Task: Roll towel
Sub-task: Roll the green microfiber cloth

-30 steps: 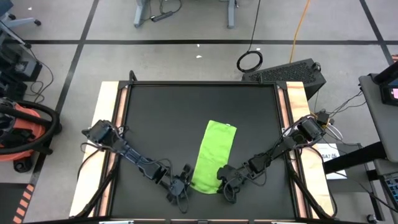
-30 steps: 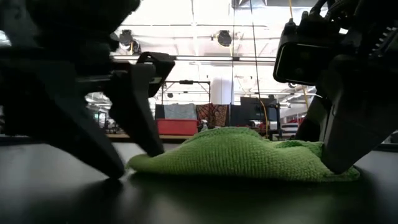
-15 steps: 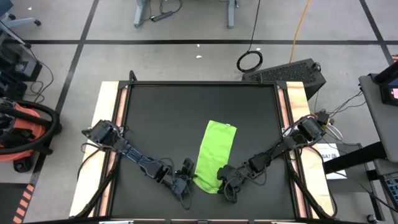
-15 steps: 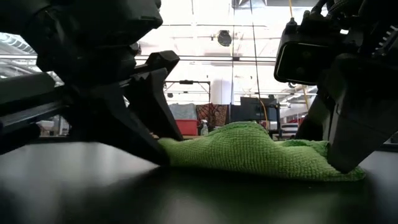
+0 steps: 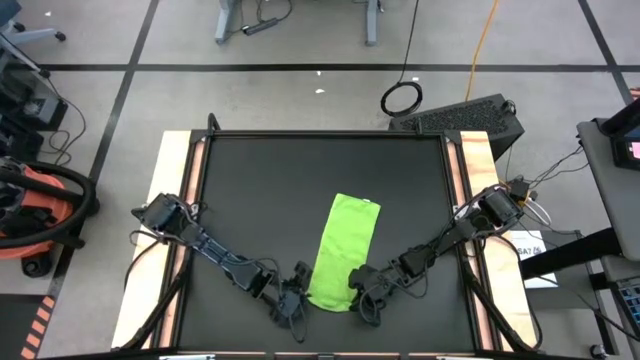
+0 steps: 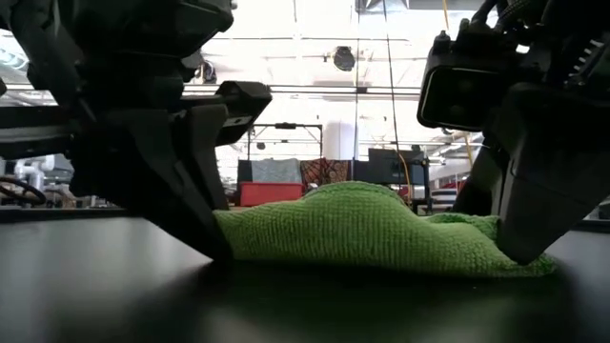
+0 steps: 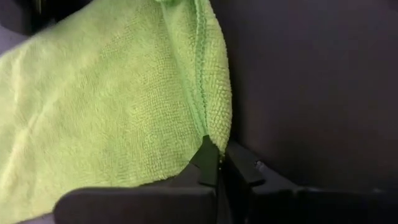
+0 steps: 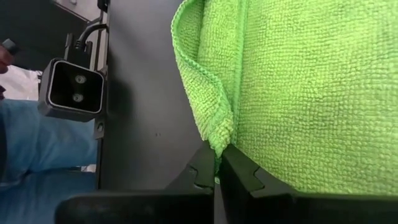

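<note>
The towel's near fold [image 8: 200,68] gapes and narrows to a point in the robot's right gripper, so the right gripper should open, move back and set its fingers on both sides of the fold's end [image 8: 217,127].
The lime-green towel [image 5: 345,245] lies on the black table [image 5: 250,180] as a long folded strip running from far to near, right of centre. My left gripper [image 5: 301,291] is shut at the strip's near left corner. My right gripper [image 5: 353,286] is shut at its near right corner. In the low view the towel's near end [image 6: 357,224] humps up between the two grippers. My left gripper pinches the towel's near left corner at its hemmed edge [image 7: 210,138] between its two fingers. It slants down from the far left. The corner sits about at table level; the cloth beyond humps up slack. My right gripper pinches the near right corner at a folded-over edge [image 8: 221,138], more than one layer. It slants down from the near right. The corner [image 6: 519,259] stays low on the table, and the cloth is slack.
Bare black tabletop lies to the left, to the right and beyond the towel. Wooden strips [image 5: 175,190] line both sides of the table. A small camera box [image 8: 73,90] stands at the table's near edge in the right wrist view. A black box [image 5: 465,118] sits off the far right corner.
My left gripper has moved in toward the towel and shut on its near left corner. It pushed that edge toward the right, so the near end now humps higher. My right gripper has kept still, shut on its corner.
</note>
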You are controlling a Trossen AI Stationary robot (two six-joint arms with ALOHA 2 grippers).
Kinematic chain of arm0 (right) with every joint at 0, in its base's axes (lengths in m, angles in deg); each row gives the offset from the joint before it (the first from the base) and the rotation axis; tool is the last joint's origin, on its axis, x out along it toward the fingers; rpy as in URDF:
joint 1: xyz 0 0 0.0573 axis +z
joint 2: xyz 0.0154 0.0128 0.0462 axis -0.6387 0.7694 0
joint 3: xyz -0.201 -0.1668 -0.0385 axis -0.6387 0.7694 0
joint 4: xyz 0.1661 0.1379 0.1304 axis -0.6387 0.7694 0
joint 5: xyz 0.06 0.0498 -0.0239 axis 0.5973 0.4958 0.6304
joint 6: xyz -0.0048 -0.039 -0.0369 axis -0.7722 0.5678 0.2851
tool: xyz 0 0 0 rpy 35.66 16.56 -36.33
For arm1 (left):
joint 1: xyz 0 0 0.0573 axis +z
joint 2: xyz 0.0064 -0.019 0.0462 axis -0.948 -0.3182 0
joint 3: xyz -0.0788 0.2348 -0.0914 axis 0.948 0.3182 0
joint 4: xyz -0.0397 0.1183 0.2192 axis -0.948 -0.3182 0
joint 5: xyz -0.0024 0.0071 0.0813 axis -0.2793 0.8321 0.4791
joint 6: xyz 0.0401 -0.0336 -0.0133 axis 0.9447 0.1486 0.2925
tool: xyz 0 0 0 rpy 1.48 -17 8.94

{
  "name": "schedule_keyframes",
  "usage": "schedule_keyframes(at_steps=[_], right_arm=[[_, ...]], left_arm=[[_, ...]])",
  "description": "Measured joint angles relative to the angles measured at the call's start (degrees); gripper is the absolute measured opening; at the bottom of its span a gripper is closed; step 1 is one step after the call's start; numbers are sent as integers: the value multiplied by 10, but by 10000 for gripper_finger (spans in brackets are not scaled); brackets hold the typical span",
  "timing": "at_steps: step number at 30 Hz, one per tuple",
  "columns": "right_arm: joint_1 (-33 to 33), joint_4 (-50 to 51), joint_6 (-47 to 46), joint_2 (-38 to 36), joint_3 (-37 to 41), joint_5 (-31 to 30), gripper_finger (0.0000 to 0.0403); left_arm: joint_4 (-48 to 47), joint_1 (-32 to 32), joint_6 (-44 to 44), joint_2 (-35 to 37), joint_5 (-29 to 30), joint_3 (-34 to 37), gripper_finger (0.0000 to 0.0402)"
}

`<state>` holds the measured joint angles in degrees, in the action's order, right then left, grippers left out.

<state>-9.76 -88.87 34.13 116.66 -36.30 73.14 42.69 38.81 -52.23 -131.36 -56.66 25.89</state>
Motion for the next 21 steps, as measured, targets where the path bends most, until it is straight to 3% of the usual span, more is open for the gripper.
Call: schedule_keyframes(at_steps=[6,10,14,21], right_arm=[[1,-1,-6,-13,1,26,0],[2,7,-3,-33,3,30,17],[13,58,41,-82,2,6,88],[66,212,154,-187,2,-125,234]], left_arm=[[5,3,-42,1,-58,0,5],[8,25,-87,1,-128,0,5],[13,53,-131,1,-204,0,4],[13,81,-142,1,-258,0,4]])
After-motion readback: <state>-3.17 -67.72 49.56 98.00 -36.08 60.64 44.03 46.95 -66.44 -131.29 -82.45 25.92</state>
